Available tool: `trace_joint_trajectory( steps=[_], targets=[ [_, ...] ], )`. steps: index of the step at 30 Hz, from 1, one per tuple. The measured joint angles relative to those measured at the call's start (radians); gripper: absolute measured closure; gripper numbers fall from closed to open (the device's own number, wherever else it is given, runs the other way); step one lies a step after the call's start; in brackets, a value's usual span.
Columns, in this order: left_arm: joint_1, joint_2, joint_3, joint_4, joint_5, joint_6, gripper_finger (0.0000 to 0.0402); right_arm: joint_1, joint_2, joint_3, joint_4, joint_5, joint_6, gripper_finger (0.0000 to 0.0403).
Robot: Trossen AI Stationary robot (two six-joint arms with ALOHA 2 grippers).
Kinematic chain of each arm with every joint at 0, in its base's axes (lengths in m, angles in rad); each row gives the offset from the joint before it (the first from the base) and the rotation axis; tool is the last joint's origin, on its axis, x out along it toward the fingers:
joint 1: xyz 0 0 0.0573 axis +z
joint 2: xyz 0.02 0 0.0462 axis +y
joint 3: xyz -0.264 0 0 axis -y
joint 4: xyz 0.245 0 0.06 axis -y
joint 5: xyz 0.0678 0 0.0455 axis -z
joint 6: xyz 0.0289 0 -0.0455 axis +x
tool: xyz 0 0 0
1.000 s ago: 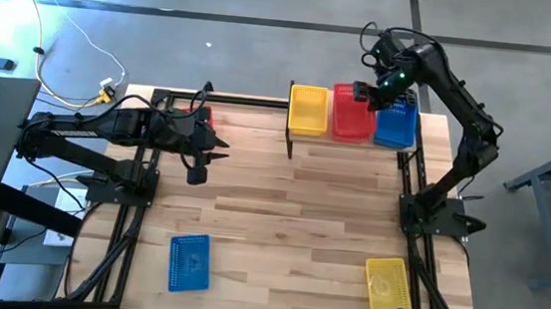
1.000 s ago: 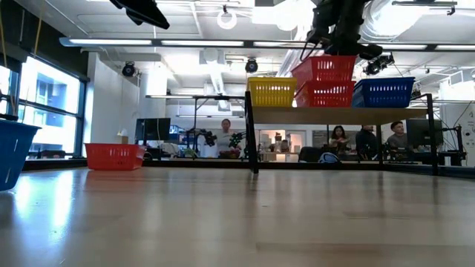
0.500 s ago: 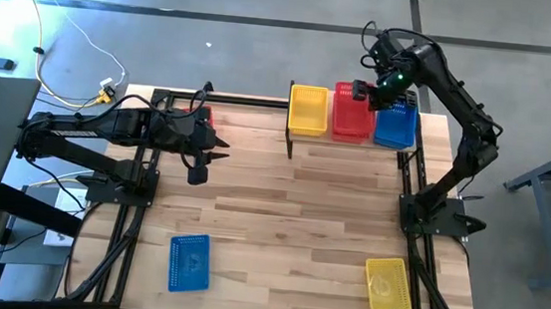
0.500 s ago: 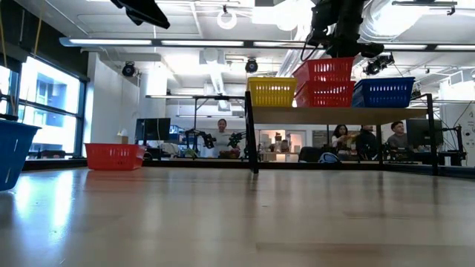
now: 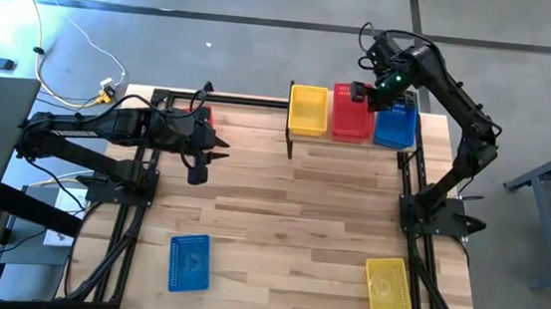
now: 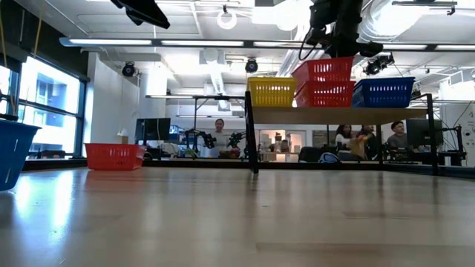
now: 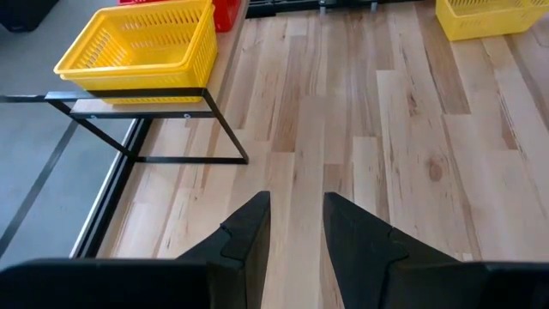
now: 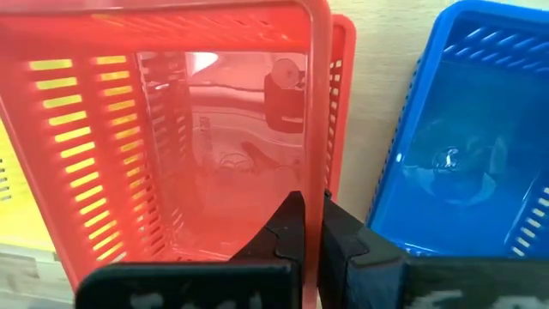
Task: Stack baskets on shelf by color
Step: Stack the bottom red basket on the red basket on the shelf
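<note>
The upper red basket is high and crooked on the lower red basket's rim [image 6: 299, 81], so my right gripper should straighten it and lower it gently inside [image 6: 324, 94].
On the shelf [image 6: 334, 115] at the table's far edge stand a yellow basket [image 5: 307, 110], a red basket [image 6: 324, 94] and a blue basket [image 5: 395, 125]. A second red basket [image 6: 324, 69] sits tilted in the top of the lower red one, with my right gripper [image 8: 310, 225] shut on it from above. My left gripper [image 7: 296, 232] hangs open over the table's left part, holding nothing. On the table lie a red basket [image 6: 113, 156] at the far left, a blue basket [image 5: 189, 262] at the near left and a yellow basket [image 5: 387, 284] at the near right. My right gripper pinches the upper red basket's long wall [image 8: 314, 172] on the side toward the blue basket, one finger [image 8: 290, 225] inside the basket and one outside. The fingers point steeply down. The basket tilts, its held side raised and its opposite side [image 6: 298, 76] down in the lower red basket.
The shelf's black legs [image 6: 250, 133] stand on the tabletop [image 5: 290, 216] at the far edge. Black frame rails [image 5: 117, 251] run along the table's left and right sides. People sit in the room beyond the table.
</note>
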Motion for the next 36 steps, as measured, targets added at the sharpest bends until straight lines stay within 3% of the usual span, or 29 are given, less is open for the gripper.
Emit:
trace_joint_trajectory(
  steps=[11,23,36],
  targets=[
    [0.000,0.000,0.000,0.001,0.000,0.000,0.0302,0.000,0.000,0.000,0.019,0.001,-0.037,0.0399],
    [0.000,0.000,0.000,0.001,0.000,0.000,0.0302,-0.001,0.000,0.000,0.019,-0.010,-0.037,0.0320],
    [0.000,0.000,0.000,0.018,0.000,0.000,0.0302,-0.016,0.000,0.000,0.017,0.030,-0.032,0.0316]
  ],
)
